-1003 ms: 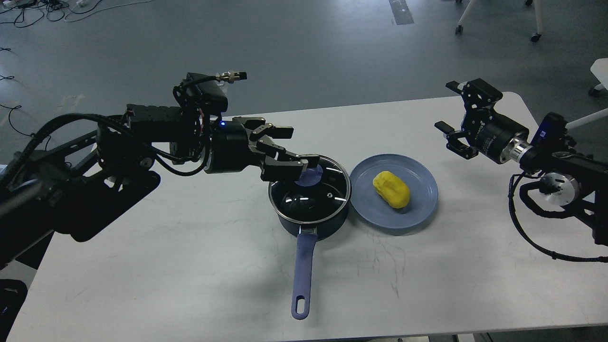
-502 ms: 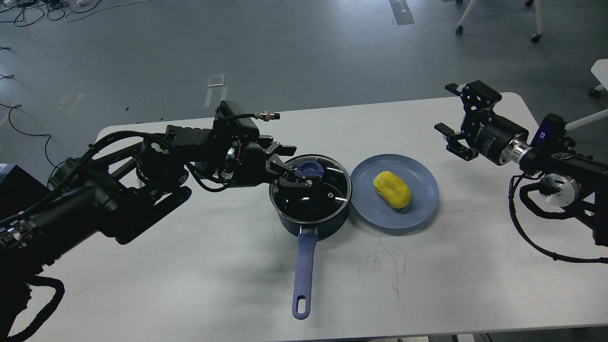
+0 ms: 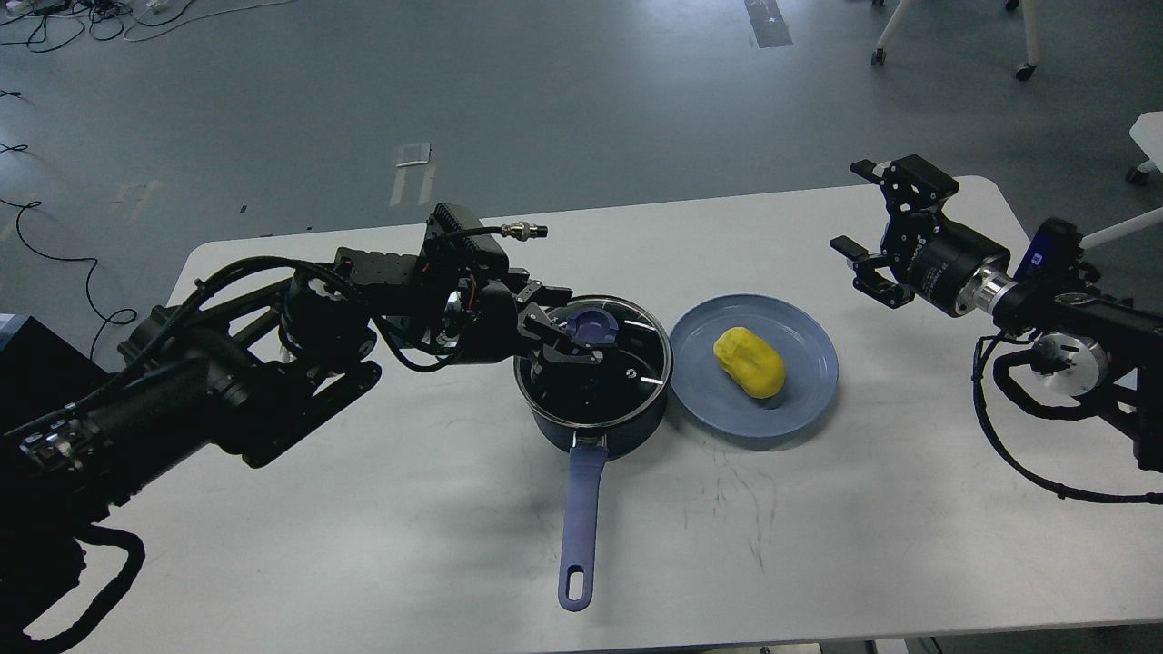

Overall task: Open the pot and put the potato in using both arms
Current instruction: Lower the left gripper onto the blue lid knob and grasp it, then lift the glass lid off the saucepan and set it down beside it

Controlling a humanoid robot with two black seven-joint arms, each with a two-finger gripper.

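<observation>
I should expect an empty pot [image 3: 635, 430] when I bring the yellow potato in, because all that shows through the glass lid [image 3: 594, 398] is an even dark.
A dark blue pot [image 3: 595, 413] with a long blue handle [image 3: 579, 522] stands mid-table. Its glass lid [image 3: 627, 363] is on, with a blue knob [image 3: 595, 324] on top. My left gripper [image 3: 565, 334] is low over the lid, its fingers open at the knob's left side, one behind it and one in front. Whether they touch the knob cannot be told. A yellow potato [image 3: 749, 361] lies on a blue plate [image 3: 809, 372] just right of the pot. My right gripper [image 3: 856, 207] is open and empty, held above the table's far right, apart from the plate.
The white table [image 3: 363, 509] ends near the pot handle's tip at the front. The floor behind it has cables [image 3: 54, 27] at the far left and chair legs [image 3: 1027, 36] at the far right.
My left arm has dropped and pulled in from above the pot, and its open fingers have come down at the lid knob. The right arm, pot and potato have not moved.
</observation>
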